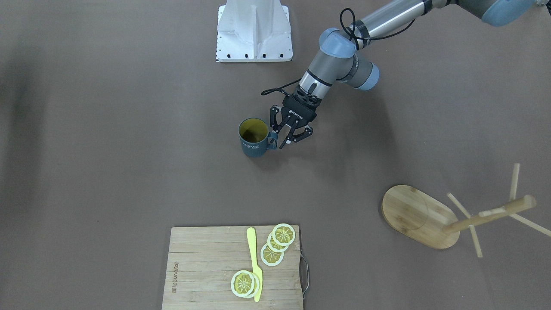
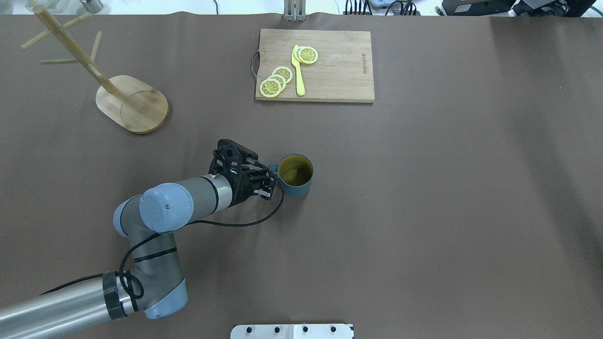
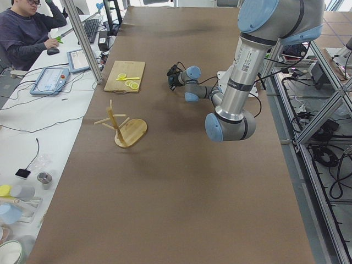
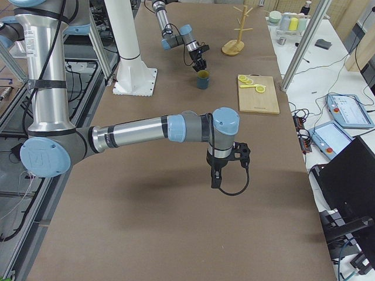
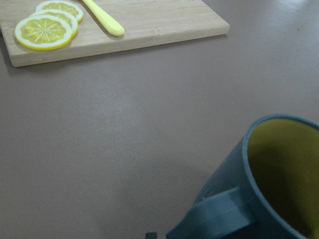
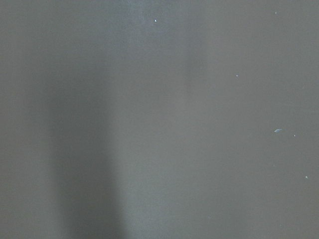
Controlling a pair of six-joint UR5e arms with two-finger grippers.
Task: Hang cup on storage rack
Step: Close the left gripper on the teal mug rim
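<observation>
The cup's opening (image 1: 253,130) is far wider than the storage rack's slim peg (image 1: 491,212). I expect the cup will slip over the peg opening-first when I push it.
The dark teal cup (image 1: 254,138) (image 2: 295,176) (image 5: 234,184) with a yellow inside stands upright mid-table, its "HOME" lettering facing the front camera. The cup's squarish handle (image 1: 272,140) points toward my left gripper (image 1: 287,140) (image 2: 270,181), which is open with its fingertips right beside the handle; I cannot tell if they touch. The bamboo storage rack (image 1: 415,215) (image 2: 134,103) (image 3: 124,129) stands upright toward the table's far left, its pegs bare. My right gripper (image 4: 217,178) shows only in the exterior right view, open and held above the table.
A wooden cutting board (image 1: 206,267) (image 2: 339,70) with lemon slices (image 2: 275,82) and a yellow knife (image 2: 298,70) lies at the far edge. The white robot base plate (image 1: 254,38) sits behind the cup. A person (image 3: 27,33) sits at a side desk.
</observation>
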